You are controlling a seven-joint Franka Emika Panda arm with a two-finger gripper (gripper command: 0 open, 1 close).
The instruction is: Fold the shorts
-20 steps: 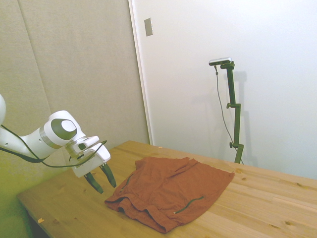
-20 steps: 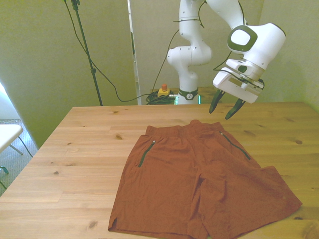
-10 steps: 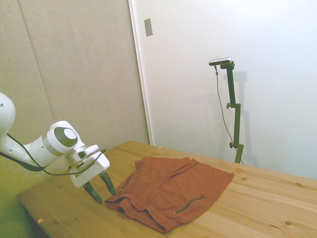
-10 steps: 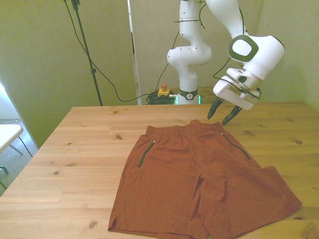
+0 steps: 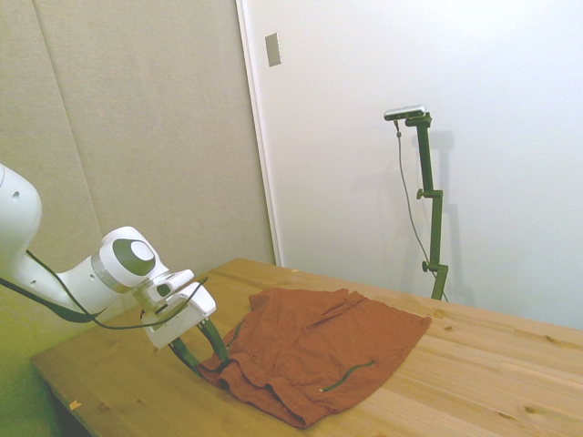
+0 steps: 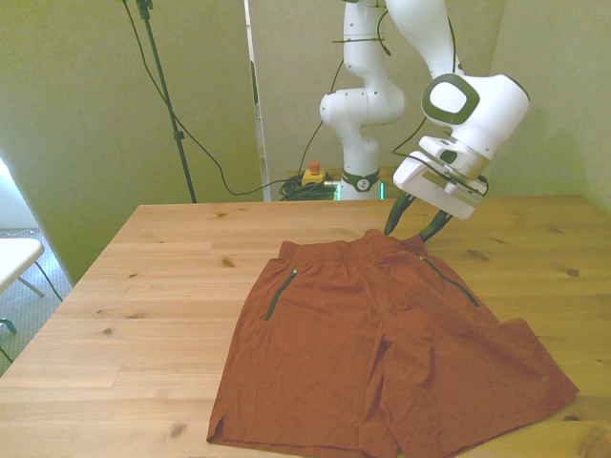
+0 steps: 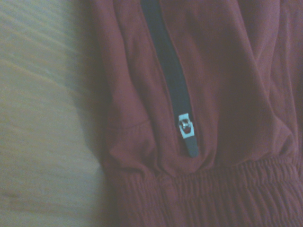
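The leg's hem [image 6: 523, 423] flares out beyond the waistband corner, so the leg will follow only partway and stay splayed when I carry the waistband corner across.
The rust-orange shorts [image 6: 382, 353] lie flat on the wooden table [image 6: 162, 286], waistband toward the far edge and legs toward the near edge. My gripper [image 6: 410, 227] is open and low at the waistband's corner on the front view's right, one fingertip on either side of the band's edge. In the side view the gripper [image 5: 204, 350] touches the shorts [image 5: 319, 350] at their left corner, where the cloth bunches slightly. The wrist view shows a dark pocket zipper [image 7: 170, 80] with a silver pull [image 7: 185, 126] and the elastic waistband [image 7: 213, 191] close up.
Bare wood of the table [image 7: 42, 118] lies beside the waistband. Behind the far edge a red-and-yellow button box [image 6: 312, 174] sits among cables. A white piece of furniture [image 6: 14, 256] stands off the front view's left.
The gripper has come down from above the table and moved in to the waistband corner, staying open. The cloth edge there has bunched a little.
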